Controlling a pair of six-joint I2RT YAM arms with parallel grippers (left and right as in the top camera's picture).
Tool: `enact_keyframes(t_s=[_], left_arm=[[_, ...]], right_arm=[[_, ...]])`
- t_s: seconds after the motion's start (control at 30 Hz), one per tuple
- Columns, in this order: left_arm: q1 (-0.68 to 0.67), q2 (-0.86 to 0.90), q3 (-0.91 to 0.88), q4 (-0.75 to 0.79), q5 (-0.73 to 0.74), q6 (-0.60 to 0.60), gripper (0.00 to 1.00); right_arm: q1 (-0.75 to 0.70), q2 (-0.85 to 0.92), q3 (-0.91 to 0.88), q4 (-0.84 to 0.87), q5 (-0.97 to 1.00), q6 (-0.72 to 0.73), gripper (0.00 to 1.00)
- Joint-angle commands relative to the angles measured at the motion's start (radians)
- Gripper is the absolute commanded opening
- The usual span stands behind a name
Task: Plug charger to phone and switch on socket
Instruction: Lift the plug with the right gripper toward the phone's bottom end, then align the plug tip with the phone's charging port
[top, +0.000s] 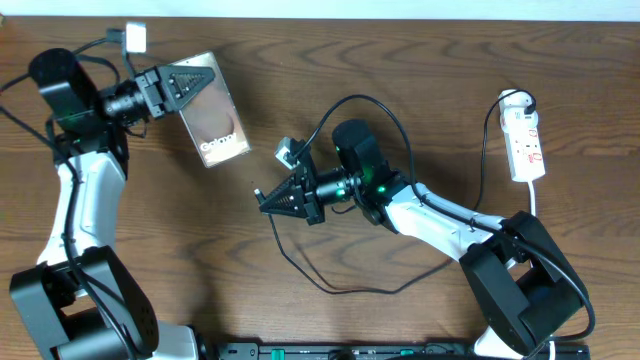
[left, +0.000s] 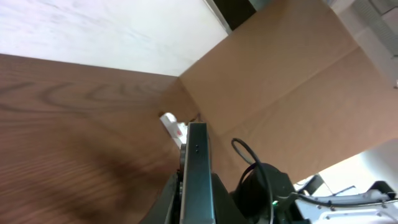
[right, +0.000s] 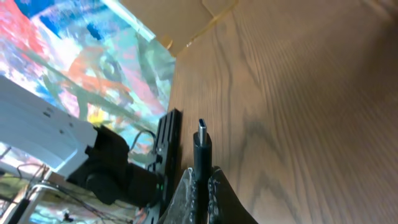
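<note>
The robot's left gripper should bring the phone over and keep it still, because the charger plug's tip (top: 257, 192) is out of line with the phone's bottom edge (top: 226, 158).
My left gripper (top: 178, 88) is shut on the top end of the phone (top: 213, 123) at the back left, its screen up with white lettering. In the left wrist view the phone (left: 198, 163) shows edge-on between the jaws. My right gripper (top: 266, 197) sits mid-table, shut on the charger plug (right: 201, 144), whose metal tip sticks out past the fingers towards the phone's edge (right: 168, 142). The black cable (top: 330, 290) loops over the table in front of that arm. The white socket (top: 525, 140), with red marks, lies at the far right, away from both grippers.
The socket's white lead (top: 535, 195) runs down towards the right arm's base (top: 525, 285). A brown cardboard wall (left: 280, 81) stands beyond the table. A black bar (top: 400, 350) lies along the front edge. A colourful sheet (right: 93, 56) hangs behind the left arm.
</note>
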Motion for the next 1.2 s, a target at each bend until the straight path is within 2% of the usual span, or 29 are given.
enact_keyframes(t_s=[0.0, 0.07, 0.17, 0.4, 0.53, 0.63, 0.73, 0.8, 1.17], left_arm=[[-0.027, 0.004, 0.004, 0.067, -0.002, -0.169, 0.08], [-0.034, 0.004, 0.004, 0.127, -0.001, -0.248, 0.08], [-0.034, 0.004, 0.004, 0.194, -0.001, -0.303, 0.07], [-0.034, 0.004, 0.004, 0.224, -0.001, -0.316, 0.08], [-0.034, 0.004, 0.004, 0.249, -0.001, -0.316, 0.08], [-0.034, 0.004, 0.004, 0.249, 0.000, -0.312, 0.08], [-0.034, 0.004, 0.004, 0.253, 0.000, -0.300, 0.08], [-0.034, 0.004, 0.004, 0.253, 0.000, -0.294, 0.08], [-0.045, 0.004, 0.004, 0.253, 0.028, -0.268, 0.08]], right_arm=[[-0.001, 0.002, 0.000, 0.042, -0.021, 0.087, 0.01], [-0.006, 0.002, 0.000, 0.092, -0.046, 0.110, 0.01], [-0.019, 0.002, 0.000, 0.172, -0.097, 0.147, 0.01], [-0.064, 0.018, 0.000, 0.235, -0.117, 0.153, 0.01], [-0.080, 0.091, 0.000, 0.360, -0.159, 0.221, 0.01], [-0.081, 0.175, 0.000, 0.610, -0.195, 0.404, 0.01], [-0.077, 0.270, 0.004, 1.043, -0.198, 0.698, 0.01], [-0.077, 0.304, 0.011, 1.187, -0.190, 0.816, 0.01], [-0.074, 0.314, 0.016, 1.166, -0.185, 0.846, 0.01]])
